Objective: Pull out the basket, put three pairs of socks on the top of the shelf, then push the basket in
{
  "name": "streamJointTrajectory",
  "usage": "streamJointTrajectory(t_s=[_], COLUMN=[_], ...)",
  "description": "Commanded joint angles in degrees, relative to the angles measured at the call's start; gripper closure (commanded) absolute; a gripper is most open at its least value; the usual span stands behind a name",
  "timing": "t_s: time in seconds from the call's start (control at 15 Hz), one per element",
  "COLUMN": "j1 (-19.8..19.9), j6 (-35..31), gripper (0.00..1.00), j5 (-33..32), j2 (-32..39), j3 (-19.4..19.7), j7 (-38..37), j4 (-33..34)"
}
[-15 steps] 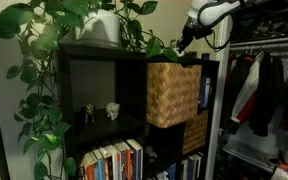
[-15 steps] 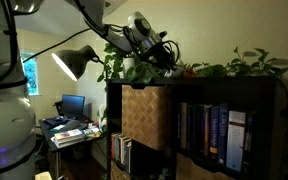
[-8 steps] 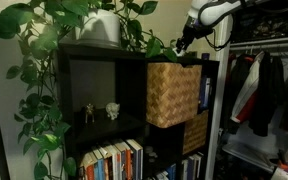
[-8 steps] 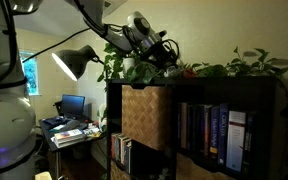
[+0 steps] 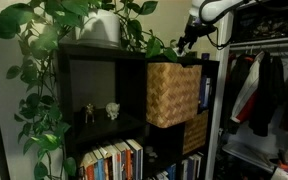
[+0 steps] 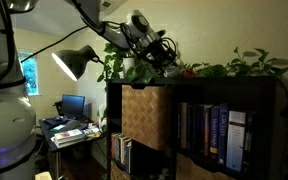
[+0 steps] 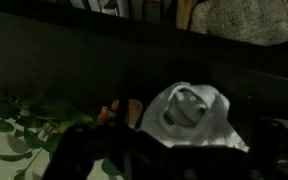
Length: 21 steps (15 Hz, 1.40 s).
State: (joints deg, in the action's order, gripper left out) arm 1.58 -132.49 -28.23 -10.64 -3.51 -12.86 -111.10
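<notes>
Book spines (image 5: 205, 92) show past the jutting side of the tan woven basket (image 5: 172, 95). The basket should therefore uncover more books next to it when I push it in.
The tan woven basket (image 5: 174, 92) (image 6: 144, 115) sticks out of its cubby in the black shelf (image 5: 104, 60) (image 6: 224, 88). My gripper (image 5: 187, 42) (image 6: 170, 56) hangs just above the shelf top, over the basket's corner. In the wrist view a rolled white pair of socks (image 7: 192, 112) lies on the dark shelf top. My gripper (image 7: 184, 135) stands open over the pair, its dark fingers spread to either side and off the cloth. A small orange-brown thing (image 7: 119, 108) lies beside the socks.
A leafy plant (image 5: 44, 60) (image 6: 234, 66) in a white pot (image 5: 102, 28) covers much of the shelf top. A darker basket (image 5: 195, 131) sits in the cubby below. Books (image 6: 212, 130), figurines (image 5: 101, 112), a clothes rack (image 5: 269, 90) and a lamp (image 6: 72, 62) surround the shelf.
The gripper has opened and let go of the white socks, which now rest on the shelf top. It has lifted very slightly.
</notes>
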Motion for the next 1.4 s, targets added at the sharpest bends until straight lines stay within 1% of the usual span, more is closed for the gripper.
streamJointTrajectory(t_s=[0.0,0.2,0.53,0.6,0.67,0.73,0.8,1.0,1.33], j1=[-0.5,-1.1,-2.3,-2.4,-2.6,-2.9,-3.1,-3.9,-4.7], j6=[3.4,7.3,14.3,15.2,16.0,16.2,16.6,14.0,13.3], gripper=[0.00,0.00,0.00,0.12,0.18,0.33,0.40,0.59,0.93], j5=[3.5,7.7,12.1,12.5,12.8,13.5,14.2,16.2,18.5], j2=[-1.5,-2.0,-4.2,-5.1,-6.0,-7.4,-8.3,-13.0,-19.7], j3=[-0.2,-0.1,-0.3,-0.5,-0.7,-0.7,-0.8,-1.1,-2.2], j7=[0.6,2.9,4.8,4.6,4.3,4.1,4.2,3.8,3.4], j4=[-0.6,-0.2,-0.3,-0.9,-1.6,-2.9,-3.6,-9.1,-16.2])
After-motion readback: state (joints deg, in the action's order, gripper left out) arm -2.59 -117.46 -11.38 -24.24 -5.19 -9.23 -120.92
